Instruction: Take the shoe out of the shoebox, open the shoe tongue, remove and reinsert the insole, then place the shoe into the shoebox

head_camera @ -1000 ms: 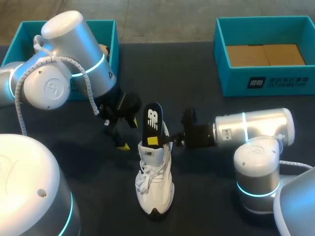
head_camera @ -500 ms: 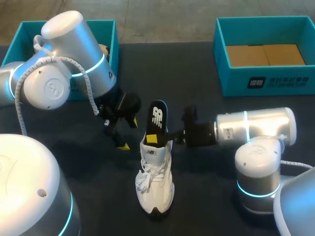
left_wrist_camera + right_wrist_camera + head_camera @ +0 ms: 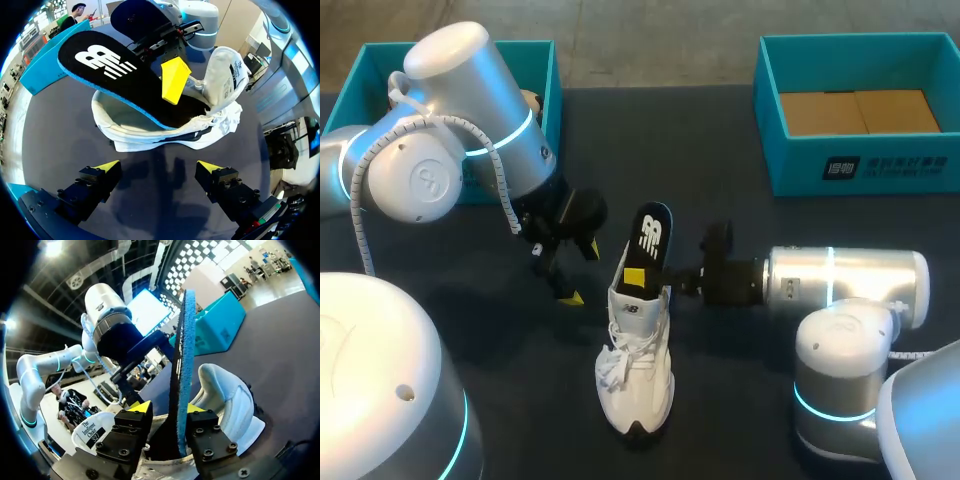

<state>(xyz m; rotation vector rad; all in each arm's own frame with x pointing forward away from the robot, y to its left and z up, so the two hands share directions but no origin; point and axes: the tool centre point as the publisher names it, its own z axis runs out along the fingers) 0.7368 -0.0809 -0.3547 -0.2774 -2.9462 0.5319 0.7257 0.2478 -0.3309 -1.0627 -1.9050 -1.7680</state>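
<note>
I expect the insole to slide partway in and still stick up when I push it, because the insole's heel end [image 3: 654, 214] stands tall above the shoe's opening.
A white shoe [image 3: 635, 375] stands on the dark table, toe toward the front edge. Its black insole [image 3: 648, 245], blue-edged, sticks up out of the shoe's opening and leans toward the back right. My right gripper [image 3: 642, 278] is at the shoe's opening, open, one finger on each side of the insole [image 3: 181, 365]; a gap shows beside one of its fingers [image 3: 136, 416]. My left gripper [image 3: 555, 272] hangs open just left of the shoe; in its own view the gripper [image 3: 159, 167] is short of the shoe's heel [image 3: 150, 137], with the pulled-up tongue [image 3: 225, 70] beyond.
A teal shoebox [image 3: 860, 170] with a cardboard bottom stands at the back right. A second teal box [image 3: 548, 75] sits at the back left, partly behind my left arm. My right arm's body [image 3: 850, 285] lies low across the table right of the shoe.
My right gripper has opened off the insole and its arm has drawn back to the right. The insole has tipped a little toward the back right. The left arm has kept still.
</note>
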